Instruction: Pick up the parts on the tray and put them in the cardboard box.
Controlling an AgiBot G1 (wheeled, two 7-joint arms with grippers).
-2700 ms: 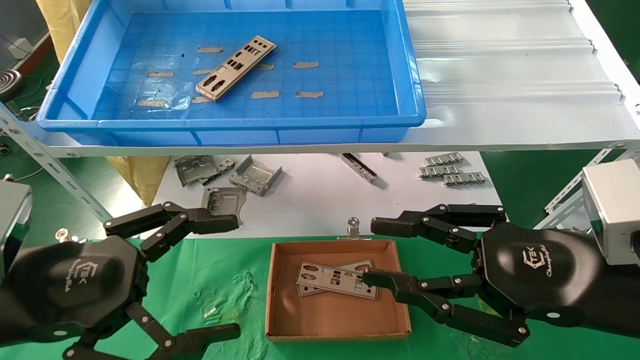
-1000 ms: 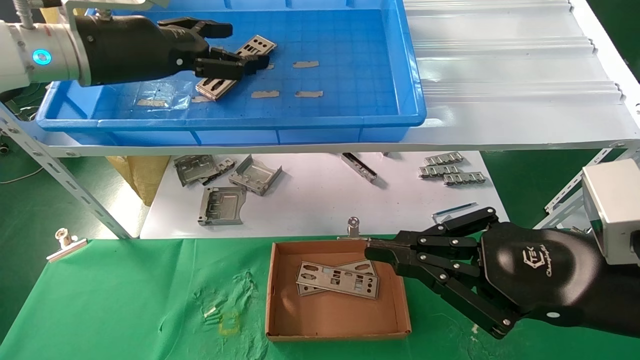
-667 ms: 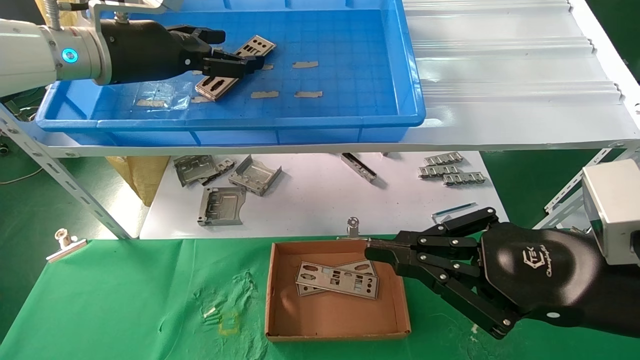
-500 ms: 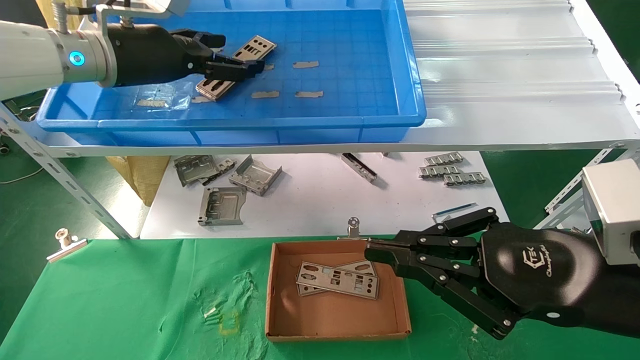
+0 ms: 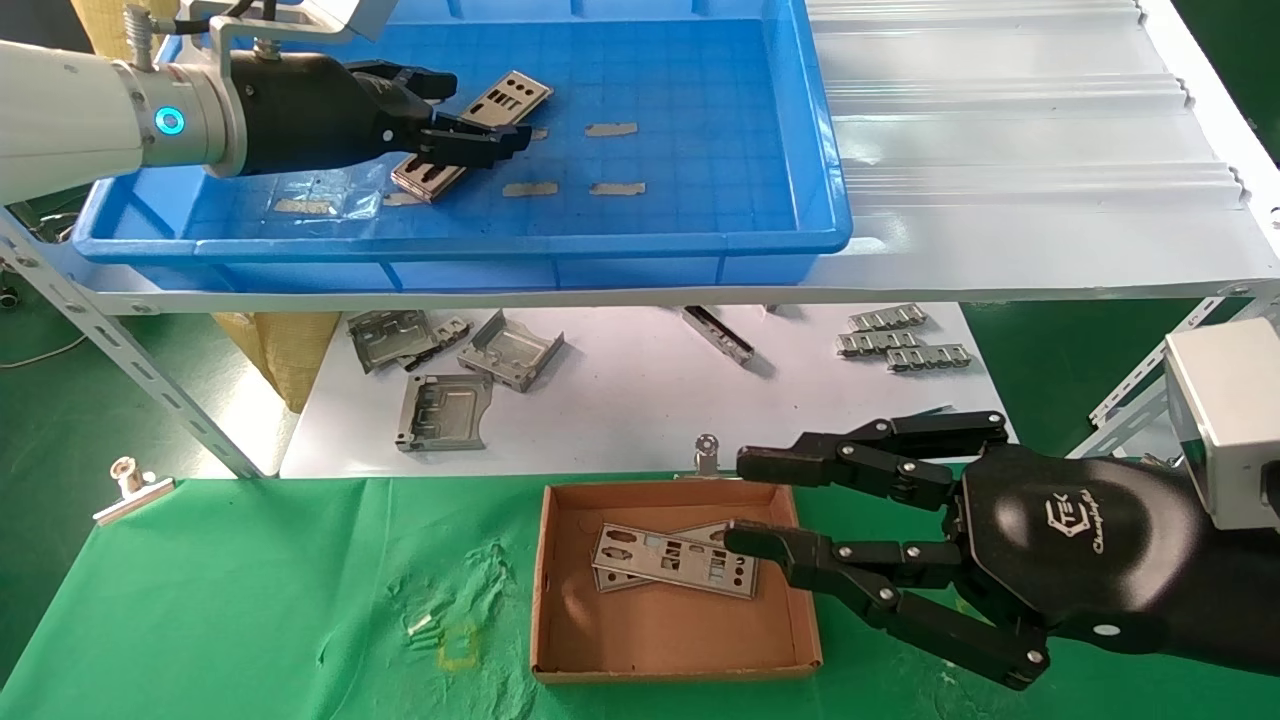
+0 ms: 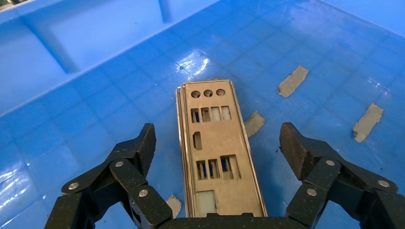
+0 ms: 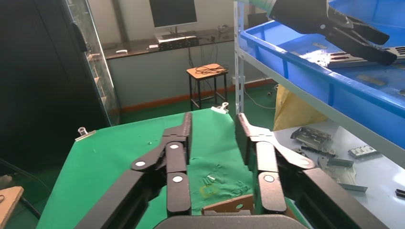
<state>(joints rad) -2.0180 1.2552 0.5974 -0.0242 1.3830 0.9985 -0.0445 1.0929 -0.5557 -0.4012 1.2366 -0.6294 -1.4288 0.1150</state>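
Observation:
My right gripper is at the cardboard box, far from the remaining plates (image 5: pixel 511 96) stacked in the blue tray, so my left gripper should take hold of the top plate's long edges (image 6: pixel 245 140).
A stack of thin punched silver plates lies slanted on the floor of the blue tray (image 5: pixel 460 243). My left gripper (image 5: pixel 487 108) is open over it. In the left wrist view the stack (image 6: pixel 217 148) runs lengthwise between the two spread fingertips (image 6: pixel 143 143), which stand apart from its long edges. Two more plates (image 5: pixel 675 565) lie crossed in the cardboard box (image 5: pixel 545 590) on the green cloth. My right gripper (image 5: pixel 740 500) hangs partly open at the box's right side, holding nothing; in the right wrist view the gripper (image 7: pixel 214 119) has green cloth and the box's rim between its fingers.
Folded grey brackets (image 5: pixel 510 350) and ribbed strips (image 5: pixel 905 345) lie on the white sheet under the shelf. A slanted shelf strut (image 5: pixel 130 370) stands at the left. Binder clips sit at the cloth's left (image 5: pixel 130 485) and behind the box (image 5: pixel 707 452).
My left arm rose from the front left into the tray and edged right over the stack. My right gripper, narrowed half a second ago, is opening again.

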